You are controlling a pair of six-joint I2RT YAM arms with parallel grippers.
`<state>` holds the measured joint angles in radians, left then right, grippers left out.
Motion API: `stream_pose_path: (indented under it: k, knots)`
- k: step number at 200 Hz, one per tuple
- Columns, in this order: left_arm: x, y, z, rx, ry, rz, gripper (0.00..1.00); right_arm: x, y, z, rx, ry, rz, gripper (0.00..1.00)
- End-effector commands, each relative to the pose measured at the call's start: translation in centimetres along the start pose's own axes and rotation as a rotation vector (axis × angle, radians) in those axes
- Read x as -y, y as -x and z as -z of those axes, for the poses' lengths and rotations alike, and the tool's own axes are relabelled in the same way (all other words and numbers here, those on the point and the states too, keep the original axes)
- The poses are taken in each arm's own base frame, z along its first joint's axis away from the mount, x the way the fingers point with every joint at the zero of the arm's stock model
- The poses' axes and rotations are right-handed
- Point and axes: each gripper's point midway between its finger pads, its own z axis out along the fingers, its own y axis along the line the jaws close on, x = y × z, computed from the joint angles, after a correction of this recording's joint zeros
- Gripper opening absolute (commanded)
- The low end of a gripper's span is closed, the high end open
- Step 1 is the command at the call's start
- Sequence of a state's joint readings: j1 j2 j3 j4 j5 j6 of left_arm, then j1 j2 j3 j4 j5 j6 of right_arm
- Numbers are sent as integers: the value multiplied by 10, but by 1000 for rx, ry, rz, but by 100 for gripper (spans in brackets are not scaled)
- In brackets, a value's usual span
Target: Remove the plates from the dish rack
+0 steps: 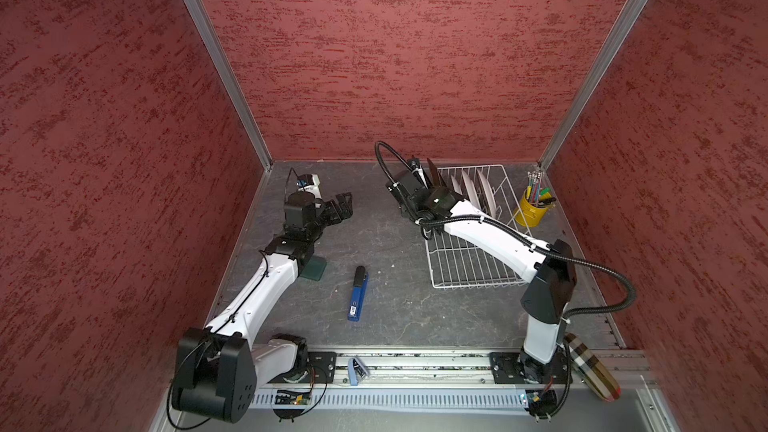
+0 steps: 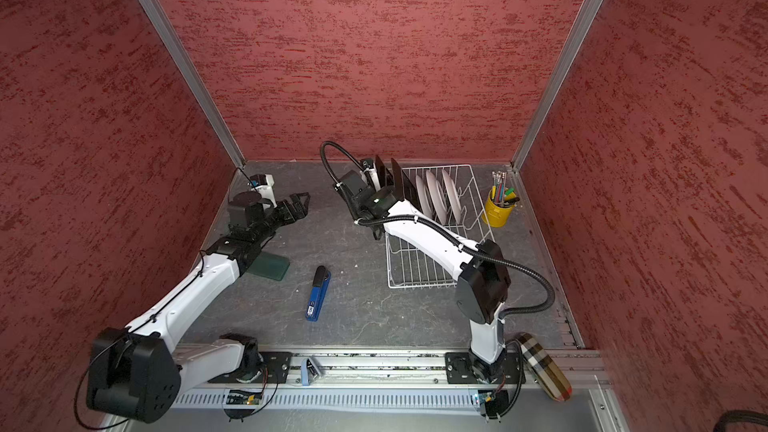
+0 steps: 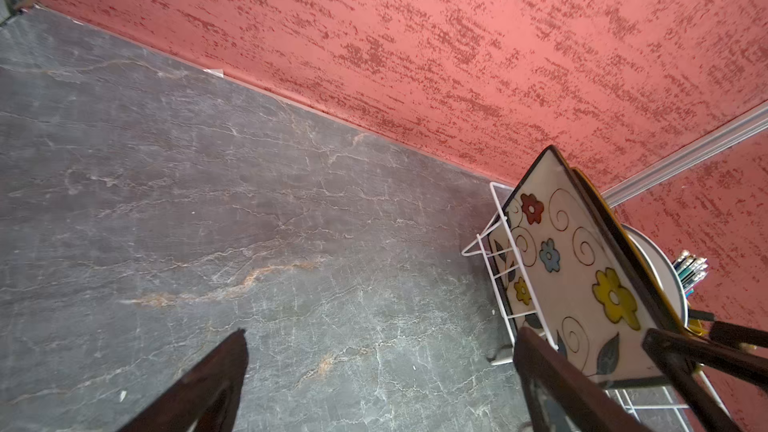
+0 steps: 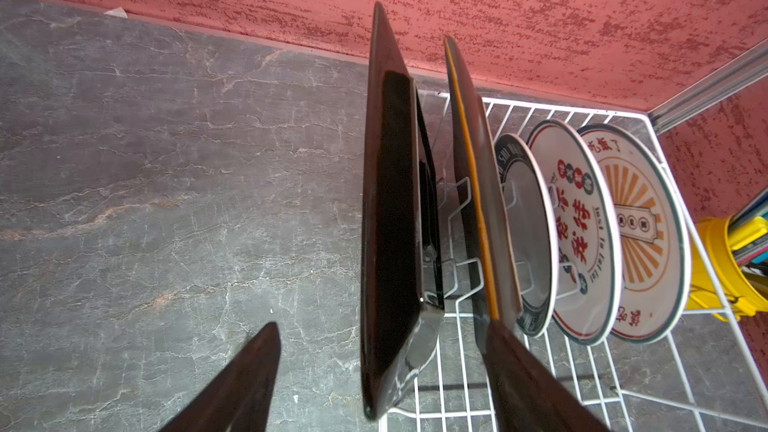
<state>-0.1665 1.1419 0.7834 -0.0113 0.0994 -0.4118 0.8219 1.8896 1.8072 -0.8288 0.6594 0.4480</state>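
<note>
A finger of my right gripper is at the inner square plate's edge (image 4: 488, 297). My right gripper should move left and take only the outermost square plate (image 4: 400, 304).
The white wire dish rack (image 1: 469, 268) (image 2: 415, 272) stands at the back right. In its far end stand two square plates with dark backs (image 4: 390, 222) (image 4: 469, 168), then three round white plates (image 4: 528, 234) (image 4: 582, 243) (image 4: 640, 243), all upright between the prongs. My right gripper (image 4: 380, 326) (image 1: 422, 174) is open and straddles the outermost square plate (image 2: 380, 172), with a gap on each side of it. That plate's flowered face (image 3: 573, 276) shows in the left wrist view. My left gripper (image 3: 382, 331) (image 1: 343, 205) hovers open over bare table at the left, holding nothing.
A yellow cup of pens (image 1: 532, 209) stands just right of the rack. A blue stapler (image 1: 357, 295) lies mid-table, and a dark green slab (image 1: 313, 270) lies beside the left forearm. Red walls close in the back and both sides. A striped case (image 1: 592, 367) rests at the front right.
</note>
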Motion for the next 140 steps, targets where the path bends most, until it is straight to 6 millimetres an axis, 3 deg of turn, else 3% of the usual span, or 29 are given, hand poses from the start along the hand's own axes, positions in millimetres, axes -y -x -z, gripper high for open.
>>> stream_pose_path:
  k: [1,79,140]
  knots:
    - [0,7,13,27,9,32,99,2,6,-3,5,-33,2,75]
    - [1,-11,8,2,-16,92,99,15,11,-24,-12,-205,99,66]
    - [7,-15,4,-13,-28,89,99,17,15,-35,-24,-218,131,55]
